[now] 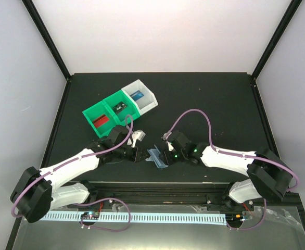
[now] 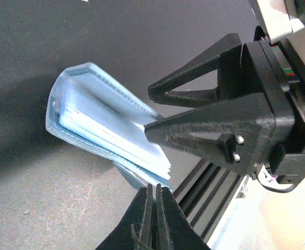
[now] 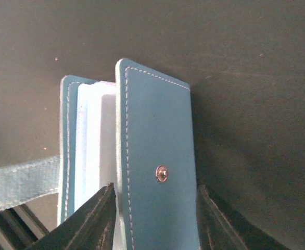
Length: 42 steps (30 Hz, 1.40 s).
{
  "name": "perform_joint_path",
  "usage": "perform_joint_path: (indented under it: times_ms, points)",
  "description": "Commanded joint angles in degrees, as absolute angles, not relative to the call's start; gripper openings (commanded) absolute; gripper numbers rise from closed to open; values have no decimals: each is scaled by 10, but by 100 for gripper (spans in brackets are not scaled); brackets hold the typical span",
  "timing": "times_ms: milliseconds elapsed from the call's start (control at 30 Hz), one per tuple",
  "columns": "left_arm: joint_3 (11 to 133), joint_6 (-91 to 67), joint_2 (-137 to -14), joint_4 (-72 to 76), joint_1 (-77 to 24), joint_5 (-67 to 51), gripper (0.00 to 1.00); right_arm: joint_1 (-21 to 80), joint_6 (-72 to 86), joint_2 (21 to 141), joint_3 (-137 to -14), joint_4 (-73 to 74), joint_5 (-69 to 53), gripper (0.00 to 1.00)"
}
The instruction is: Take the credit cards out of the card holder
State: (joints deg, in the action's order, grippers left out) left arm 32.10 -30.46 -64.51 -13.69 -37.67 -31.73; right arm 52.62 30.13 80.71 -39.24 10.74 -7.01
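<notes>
The thin lower flap (image 2: pixel 129 176) alone is pinched by my left gripper, which should open and clamp the inner sleeves (image 2: pixel 113 133) too while my right gripper opens the snap-button cover.
The pale blue card holder (image 1: pixel 156 157) stands part-open on the black table between my two grippers, its clear inner sleeves (image 2: pixel 105 125) fanned out. Only pale plastic shows among them. My left gripper (image 2: pixel 156 190) is shut, its tips on the thin lower flap of the holder (image 2: pixel 134 179). My right gripper (image 3: pixel 155 186) is open and straddles the snap-button cover (image 3: pixel 157 140), with one finger (image 3: pixel 98 219) inside next to the sleeves and the other outside. A red card (image 1: pixel 101 121), a black card (image 1: pixel 119 107) and a blue card (image 1: pixel 137 96) lie in the bins.
Two joined green bins (image 1: pixel 93 113) and a white bin (image 1: pixel 148 95) stand behind the left gripper. The holder's strap (image 3: pixel 17 185) runs off to the left. A black rail (image 1: pixel 157 187) edges the table near the arm bases. Frame posts rise at the back corners.
</notes>
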Motion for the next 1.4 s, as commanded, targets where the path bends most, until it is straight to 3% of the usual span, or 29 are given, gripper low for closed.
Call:
perform_joint_path:
  times_ms: [0, 133, 233, 633, 767, 1000, 1367]
  points:
    - [329, -301, -630, -136, -376, -315, 2, 526, 284, 804, -401, 129, -24, 37]
    - [338, -273, -631, -181, -377, -286, 2, 525, 276, 788, -393, 134, 2, 17]
    - [342, -258, -634, -222, -376, -252, 2, 525, 288, 785, -374, 129, 6, 9]
    - [335, -284, -629, -253, -375, -189, 3, 525, 359, 736, -270, 32, -25, 6]
    - [324, -300, -633, -201, -375, -227, 24, 524, 385, 710, -231, -24, -50, 3]
    - [309, -343, -709, -80, -375, -260, 40, 525, 425, 723, -212, -48, -46, 1]
    - [301, -336, -786, -55, -374, -245, 39, 526, 440, 715, -201, -48, -32, 1]
